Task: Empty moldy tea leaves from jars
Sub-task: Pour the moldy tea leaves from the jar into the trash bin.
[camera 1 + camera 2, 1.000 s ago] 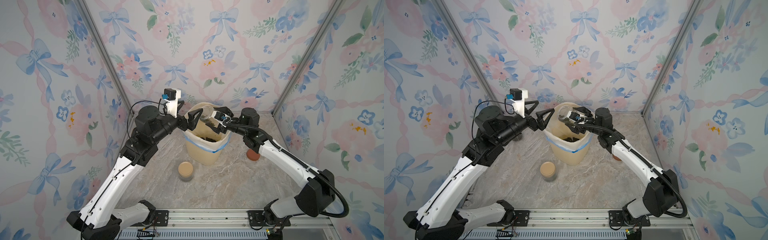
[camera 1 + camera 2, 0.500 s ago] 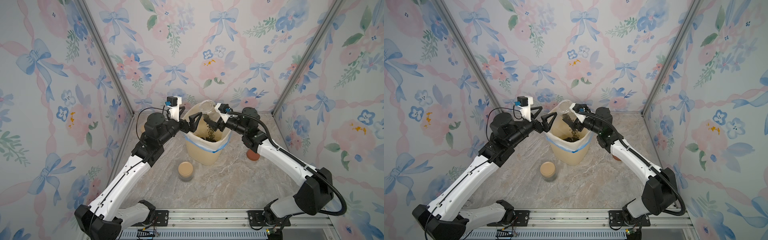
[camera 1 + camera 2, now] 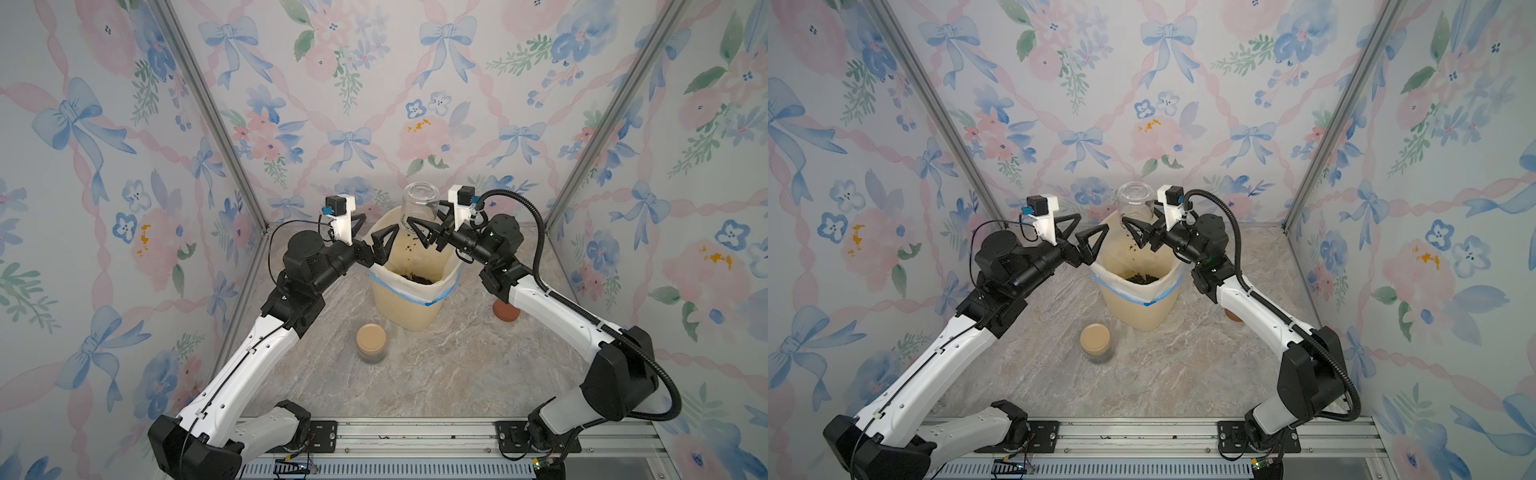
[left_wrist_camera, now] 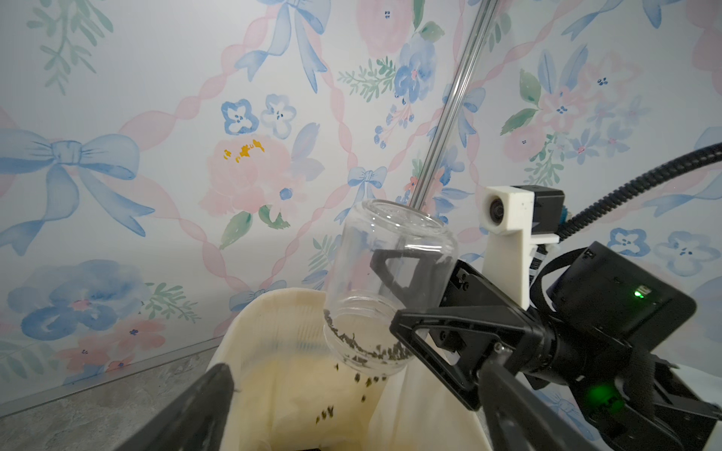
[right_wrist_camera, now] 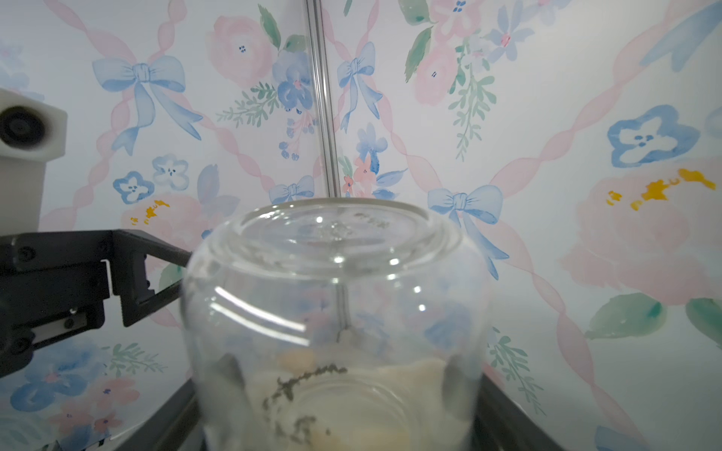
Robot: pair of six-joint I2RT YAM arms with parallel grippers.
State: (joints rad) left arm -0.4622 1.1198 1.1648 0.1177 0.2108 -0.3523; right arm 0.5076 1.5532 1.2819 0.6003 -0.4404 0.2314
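Tea leaves are still stuck inside the jar's neck (image 4: pixel 368 348), so my right gripper should keep it over the bin while my left gripper takes the glass body (image 3: pixel 417 208) to keep emptying it.
My right gripper (image 3: pixel 426 226) is shut on a clear glass jar (image 3: pixel 420 203), held upside down with its mouth over the cream bin (image 3: pixel 407 307). Moldy tea leaves (image 4: pixel 363 347) cling inside the jar's neck, and a few crumbs are falling from it. More leaves (image 3: pixel 415 276) lie in a dark heap in the bin. In the right wrist view the jar (image 5: pixel 336 296) fills the middle, between the fingers. My left gripper (image 3: pixel 374 232) stands open and empty by the bin's left rim. A second jar (image 3: pixel 371 338) with a tan lid stands in front of the bin.
A reddish-brown lid (image 3: pixel 506 311) shows on the marble tabletop right of the bin, partly hidden by my right arm. The bin has a white liner with a blue band. Floral walls close in on three sides. A metal rail runs along the front edge.
The right gripper has turned the jar from tilted to fully upside down and lifted it slightly. Leaves have dropped into the bin. The left arm has shifted, its gripper still by the rim.
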